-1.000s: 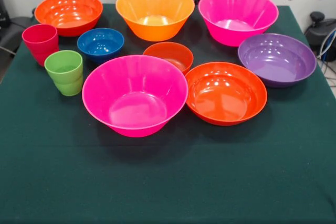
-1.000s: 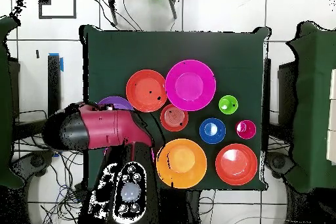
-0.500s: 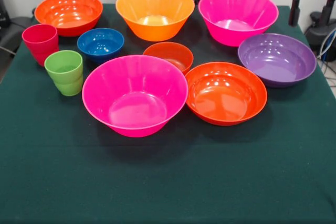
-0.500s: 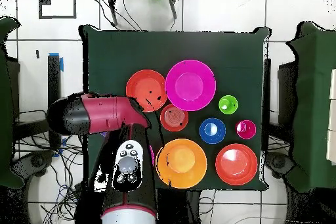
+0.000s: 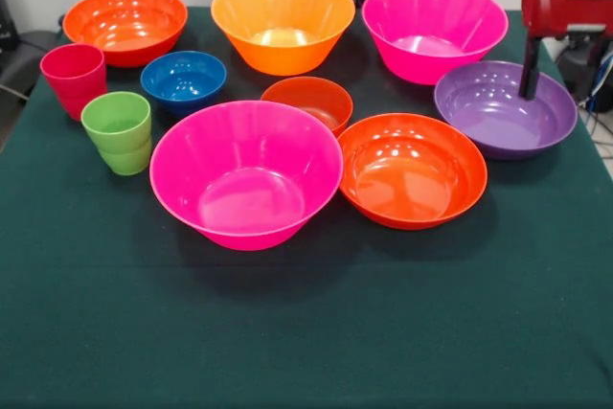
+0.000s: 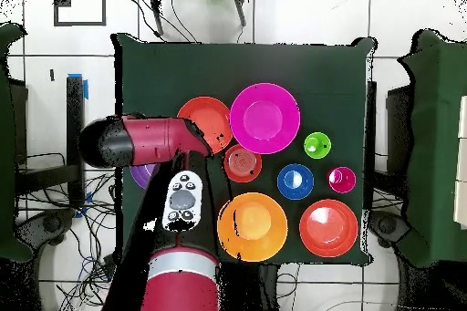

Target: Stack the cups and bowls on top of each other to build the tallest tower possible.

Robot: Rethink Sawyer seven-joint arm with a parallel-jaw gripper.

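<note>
I expect the near magenta bowl (image 5: 246,174) to slide along when I push the near red-orange bowl (image 5: 413,171), because the near red-orange bowl touches the near magenta bowl's rim.
Every bowl and cup stands alone on the green table; nothing is stacked. In the front view there are two large magenta bowls (image 5: 246,171) (image 5: 434,28), a light orange bowl (image 5: 283,18), two red-orange bowls (image 5: 412,168) (image 5: 124,24), a purple bowl (image 5: 505,107), a small blue bowl (image 5: 183,79) and a small orange-red bowl (image 5: 306,102). The red-pink cup (image 5: 74,79) and green cup (image 5: 117,131) stand at the left. My gripper (image 5: 563,79) hangs open and empty over the purple bowl's far right rim. In the overhead view the arm (image 6: 146,141) hides the gripper.
The green table (image 5: 306,332) has its free room in front of the near bowls. In the overhead view the arm covers most of the purple bowl (image 6: 141,177) and the far magenta bowl. Cables and dark gear lie off the table's right edge (image 5: 589,64).
The gripper has come down from the top edge and now hangs over the purple bowl's rim. The arm has swung over that corner. No bowl or cup has moved.
</note>
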